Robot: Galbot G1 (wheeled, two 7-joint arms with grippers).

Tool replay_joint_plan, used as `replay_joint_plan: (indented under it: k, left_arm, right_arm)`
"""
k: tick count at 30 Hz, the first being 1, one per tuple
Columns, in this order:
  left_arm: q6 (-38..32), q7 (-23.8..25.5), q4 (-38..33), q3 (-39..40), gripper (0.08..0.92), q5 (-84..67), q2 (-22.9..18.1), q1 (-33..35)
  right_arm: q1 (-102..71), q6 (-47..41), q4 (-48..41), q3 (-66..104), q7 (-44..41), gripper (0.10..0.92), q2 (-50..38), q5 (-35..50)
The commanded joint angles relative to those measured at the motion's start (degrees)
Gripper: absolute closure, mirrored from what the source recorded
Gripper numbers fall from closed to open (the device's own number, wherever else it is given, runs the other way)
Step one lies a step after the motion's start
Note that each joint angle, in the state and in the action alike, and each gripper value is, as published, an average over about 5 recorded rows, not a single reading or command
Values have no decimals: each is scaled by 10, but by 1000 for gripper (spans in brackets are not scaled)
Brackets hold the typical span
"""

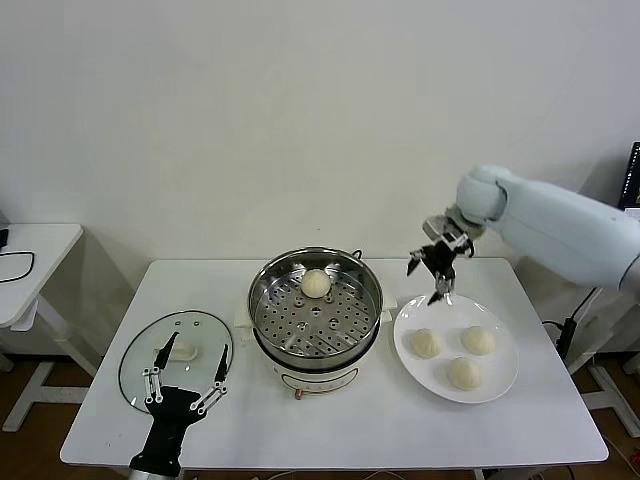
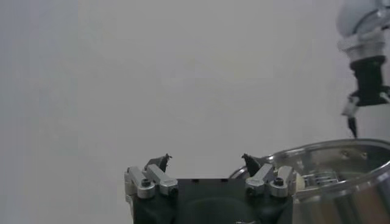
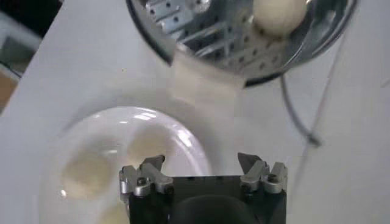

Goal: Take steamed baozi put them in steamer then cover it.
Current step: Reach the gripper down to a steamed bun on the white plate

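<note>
The nearest baozi on the plate (image 1: 426,343) will hold its shape when I lift it, because the baozi in the steamer still has a smooth round dome (image 1: 316,284).
The steamer (image 1: 315,310) stands mid-table with one steamed baozi (image 1: 316,283) on its perforated floor. Three more baozi (image 1: 427,343) (image 1: 478,340) (image 1: 464,373) lie on a white plate (image 1: 505,382) to its right. My right gripper (image 1: 437,270) hangs open and empty above the plate's far edge. In the right wrist view that gripper (image 3: 201,159) is over the plate (image 3: 183,143), with the steamer (image 3: 201,30) and its baozi (image 3: 277,13) beyond. The glass cover (image 1: 135,365) lies flat at the front left. My left gripper (image 1: 185,365) is open well above it; in the left wrist view the left gripper (image 2: 206,159) is empty, with the steamer (image 2: 329,176) beside it.
The white table (image 1: 330,430) carries everything; its front edge is close in front of the cover. A smaller white side table (image 1: 30,260) stands off to the left. The steamer's cord (image 3: 292,115) trails across the table behind the pot.
</note>
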Motion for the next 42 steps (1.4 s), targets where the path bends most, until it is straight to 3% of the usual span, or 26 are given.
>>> replay_joint_plan:
  k: [1,29,42]
  left_arm:
    - [-1,0,3,0,177,0,0,0]
    - [2,0,6,-2,177,-4,4,-5]
    - [1,-1,4,0,177,-5,5,-5]
  right_arm:
    - [-73,-42,-4,-12,39,203,-27,9]
    - [-122,-38,-33,16,76,203,5,-16]
    - [-98,-32,-8,16,79,332,-11,-24]
